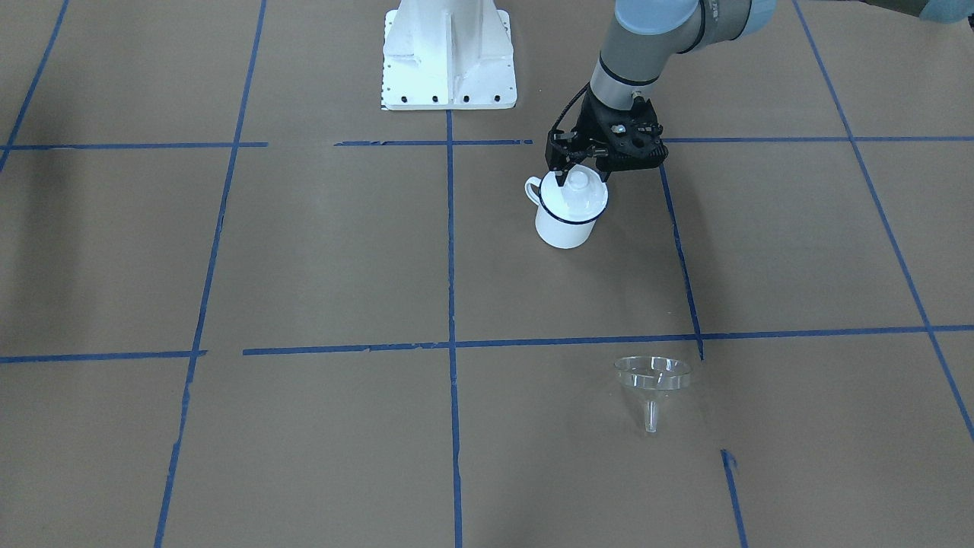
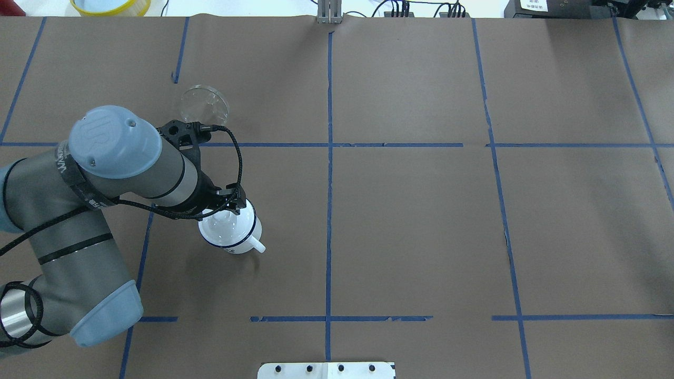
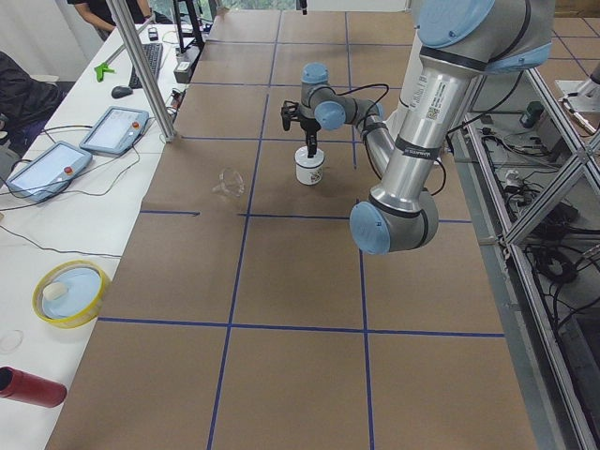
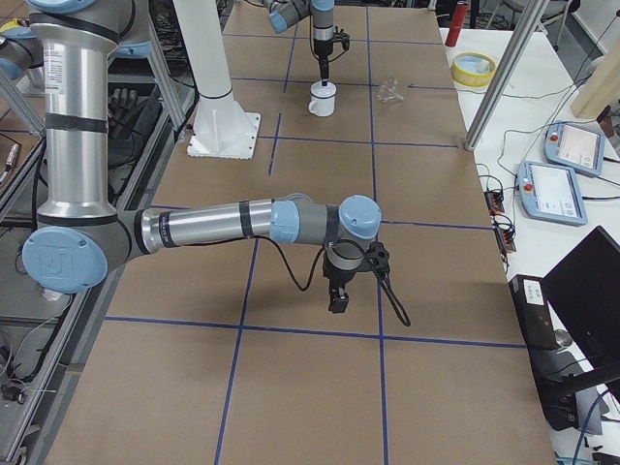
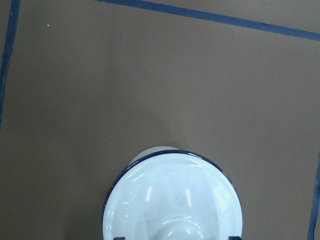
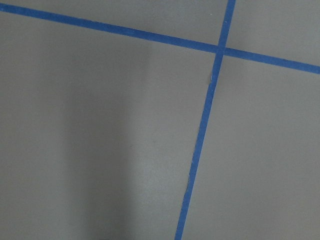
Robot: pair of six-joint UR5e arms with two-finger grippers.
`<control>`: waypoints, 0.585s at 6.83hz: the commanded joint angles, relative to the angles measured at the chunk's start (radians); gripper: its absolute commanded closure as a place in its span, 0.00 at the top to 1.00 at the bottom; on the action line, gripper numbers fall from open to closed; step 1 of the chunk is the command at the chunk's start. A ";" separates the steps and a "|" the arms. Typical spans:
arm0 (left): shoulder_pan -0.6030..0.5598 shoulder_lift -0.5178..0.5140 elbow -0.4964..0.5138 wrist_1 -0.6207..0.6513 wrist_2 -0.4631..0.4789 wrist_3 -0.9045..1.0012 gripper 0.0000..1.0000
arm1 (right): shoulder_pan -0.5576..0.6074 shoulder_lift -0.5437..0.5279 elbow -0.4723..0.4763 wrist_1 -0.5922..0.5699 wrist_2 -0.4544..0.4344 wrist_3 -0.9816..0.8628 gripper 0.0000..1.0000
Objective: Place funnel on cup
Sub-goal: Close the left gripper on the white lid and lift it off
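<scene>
My gripper is going to lift the knob, and the white lid (image 1: 572, 197) will then come off and leave the cup standing, because the lid sits inside the dark blue rim (image 1: 570, 222).
The cup (image 1: 561, 226) is a white enamel mug with a dark blue rim, standing upright on the brown table. A white round lid (image 1: 580, 196) with a knob sits on its mouth, and it fills the bottom of the left wrist view (image 5: 172, 197). My left gripper (image 1: 582, 176) hangs right over the cup, open, with its fingers either side of the knob. The clear funnel (image 1: 653, 374) rests apart on the table, rim up and tilted; it also shows in the overhead view (image 2: 204, 103). My right gripper (image 4: 339, 298) hovers low over bare table far from both; I cannot tell if it is open or shut.
The white robot base (image 1: 449, 57) stands close behind the cup. A yellow ring dish (image 3: 66, 292), a red bottle (image 3: 28, 386) and tablets (image 3: 114, 128) lie on the white side bench beyond the funnel. Blue tape lines (image 6: 202, 145) cross the brown paper.
</scene>
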 commanded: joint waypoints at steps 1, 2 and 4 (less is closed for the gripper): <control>-0.001 -0.007 0.008 0.000 0.004 0.001 0.74 | 0.000 0.000 0.000 0.000 0.000 0.000 1.00; -0.001 -0.008 0.008 0.000 0.004 0.001 0.71 | 0.000 0.000 0.000 0.000 0.000 0.000 1.00; 0.001 -0.007 0.008 0.000 0.004 0.001 0.46 | 0.000 0.000 0.000 0.000 0.000 0.000 1.00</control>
